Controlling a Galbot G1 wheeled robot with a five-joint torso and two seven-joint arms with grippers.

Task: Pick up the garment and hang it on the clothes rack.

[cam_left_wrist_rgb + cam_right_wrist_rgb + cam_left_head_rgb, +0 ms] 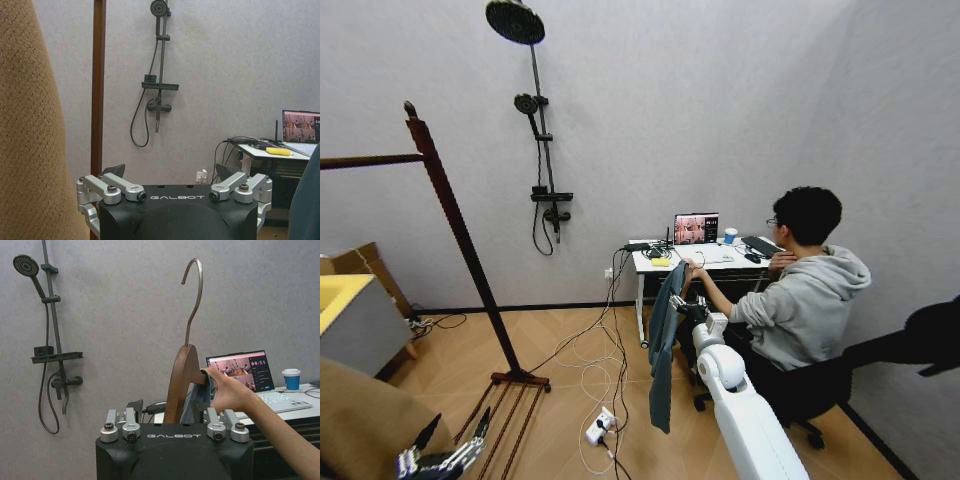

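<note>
The garment [663, 345] lies draped over the wooden hanger's shoulder [197, 376], so it will stay on and hang limp below when I carry the hanger.
The garment [662, 345], dark teal cloth, hangs from a wooden hanger [181, 375] with a metal hook [195, 290] in front of the desk. A seated person's hand [226, 391] grips the hanger's shoulder and the cloth there. My right gripper [688, 305] is at the hanger. In the right wrist view the right gripper [170, 411] stands open with the hanger's lower part between its jaws, and one dark finger [135, 406] is clear of the wood. The clothes rack [460, 235] stands far left. My left gripper [440, 462] is low beside it, and the left gripper [170, 172] is open and empty.
A rounded tan piece of furniture stands close by my left arm. Cables and a power strip [600, 427] lie on the floor between rack and desk [650, 265]. A laptop [696, 229] sits on the desk. A shower fixture [542, 150] is on the wall.
</note>
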